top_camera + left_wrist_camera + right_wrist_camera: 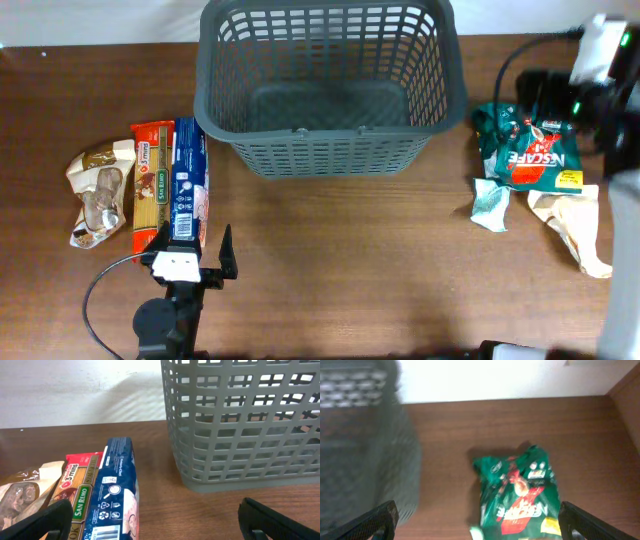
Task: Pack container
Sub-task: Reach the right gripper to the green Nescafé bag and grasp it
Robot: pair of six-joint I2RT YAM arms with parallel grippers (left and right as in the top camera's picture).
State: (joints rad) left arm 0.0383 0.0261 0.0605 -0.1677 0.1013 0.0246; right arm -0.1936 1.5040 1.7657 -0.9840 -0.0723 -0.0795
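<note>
A clear gap separates the green Nescafe bag from the basket, so the robot's right gripper should carry on going down until its open fingers straddle the bag, and then close.
The container is a large dark grey lattice basket at the back middle of the table, with nothing in it; it also shows in the left wrist view and blurred in the right wrist view. My left gripper is open at the front left, just in front of a blue packet and a red pasta packet. My right gripper is open above a green Nescafe bag, right of the basket. In the overhead view its fingers are blurred.
A brown-and-white crumpled packet lies at the far left. A beige packet and a small pale green packet lie by the Nescafe bag. A black cable loops at the right arm.
</note>
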